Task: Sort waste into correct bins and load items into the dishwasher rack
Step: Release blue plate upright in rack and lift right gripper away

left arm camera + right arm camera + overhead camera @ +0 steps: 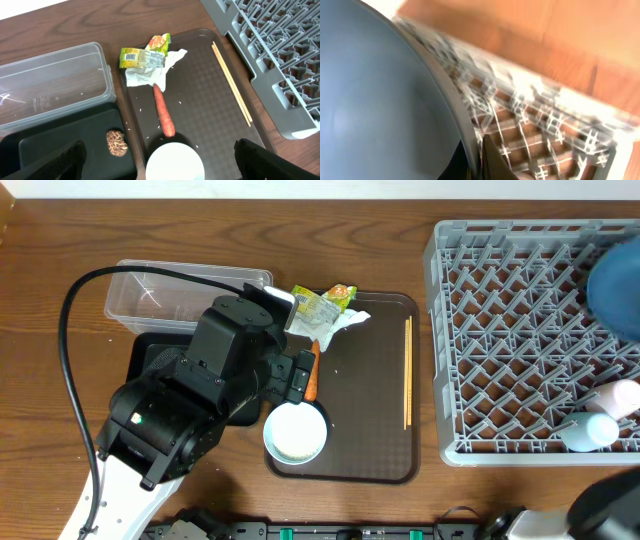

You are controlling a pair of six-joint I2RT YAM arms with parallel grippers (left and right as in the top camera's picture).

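Observation:
The dark-blue plate (616,290) is hanging too far toward the outer side of the rack, so my right gripper should swing back inward and put it among the empty pegs nearer the tray (550,292).
My right gripper (479,152) is shut on the rim of the dark-blue plate (380,100), which hangs over the grey dishwasher rack (500,330) at its right edge (618,280). My left gripper (165,167) stands open above the white bowl (175,162) on the brown tray (370,420), touching nothing. An orange carrot (163,112), a white napkin (150,75), green-yellow wrappers (145,54) and rice grains (145,99) lie on the tray. A brown lump (116,142) sits in the black bin (70,145). The chopsticks (407,370) lie along the tray's right side.
The clear tub (160,295) stands behind the black bin. A pink cup (622,395) and a light-blue cup (588,430) sit in the rack's near right corner. My left arm's body (190,410) covers most of the black bin from above.

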